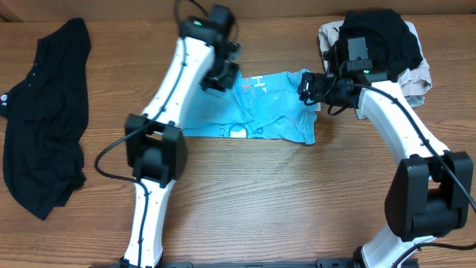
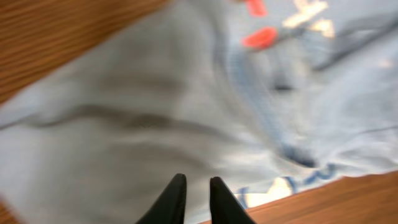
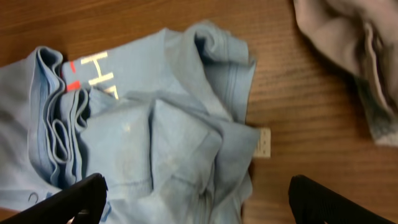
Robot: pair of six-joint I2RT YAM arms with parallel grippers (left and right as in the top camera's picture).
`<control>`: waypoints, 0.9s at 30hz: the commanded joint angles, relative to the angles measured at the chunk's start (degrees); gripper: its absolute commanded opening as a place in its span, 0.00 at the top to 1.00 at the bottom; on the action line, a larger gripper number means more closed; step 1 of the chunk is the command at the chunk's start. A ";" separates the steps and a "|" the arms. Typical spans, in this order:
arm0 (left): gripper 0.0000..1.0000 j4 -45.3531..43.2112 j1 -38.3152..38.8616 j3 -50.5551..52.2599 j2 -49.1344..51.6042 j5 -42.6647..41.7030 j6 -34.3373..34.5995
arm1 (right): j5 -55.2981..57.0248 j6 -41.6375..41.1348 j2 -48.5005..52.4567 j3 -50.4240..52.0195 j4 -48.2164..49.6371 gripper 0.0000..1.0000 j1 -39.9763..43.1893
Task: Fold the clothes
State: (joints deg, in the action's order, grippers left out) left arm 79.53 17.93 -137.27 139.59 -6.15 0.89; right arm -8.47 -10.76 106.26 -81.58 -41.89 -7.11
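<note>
My left gripper should move away while my right gripper pinches the folds (image 1: 306,119) near the white tag and pulls, because the light blue T-shirt lies bunched (image 1: 280,117) next to its lettering.
The light blue T-shirt (image 1: 264,112) lies crumpled in the middle of the table, its white and red-orange lettering partly showing. My left gripper (image 1: 223,74) is over its upper left edge. In the blurred left wrist view the fingers (image 2: 196,186) are almost together above the blue fabric (image 2: 186,112), with nothing visibly pinched. My right gripper (image 1: 312,89) is at the shirt's right end. In the right wrist view its fingers (image 3: 199,193) are wide open over the bunched folds of the shirt (image 3: 161,143). The long black shirt (image 1: 44,119) lies spread at the far left.
A pile of black and beige garments (image 1: 387,45) sits at the back right, just behind my right arm. The beige one (image 3: 348,37) also shows in the right wrist view. A small white tag (image 3: 264,142) pokes out at the blue shirt's right edge.
</note>
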 commanded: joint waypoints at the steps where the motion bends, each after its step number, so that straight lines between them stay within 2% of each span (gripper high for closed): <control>1: 0.77 0.66 -2.43 -0.59 -1.36 0.76 -1.11 | 1.51 0.52 3.65 0.22 1.79 0.03 0.13; 6: 0.70 1.62 -4.74 -0.57 -1.36 0.79 -1.11 | 0.59 0.52 9.86 0.22 3.78 0.03 0.13; 13: 0.68 2.12 -5.44 -0.57 -1.36 0.79 -1.11 | -4.20 0.52 14.86 0.22 4.94 0.04 0.11; 17: 0.68 2.12 -5.44 -0.57 -1.36 0.79 -1.11 | -10.27 0.42 16.11 0.20 5.38 0.12 0.11; 27: 0.67 2.56 -5.44 -0.57 -1.33 0.76 -1.11 | -17.97 -7.26 16.24 0.20 4.76 0.28 -0.02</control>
State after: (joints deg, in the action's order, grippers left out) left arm 81.73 12.97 -137.29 139.57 -5.37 0.30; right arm -20.97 -13.87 120.07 -81.80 -36.69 -6.68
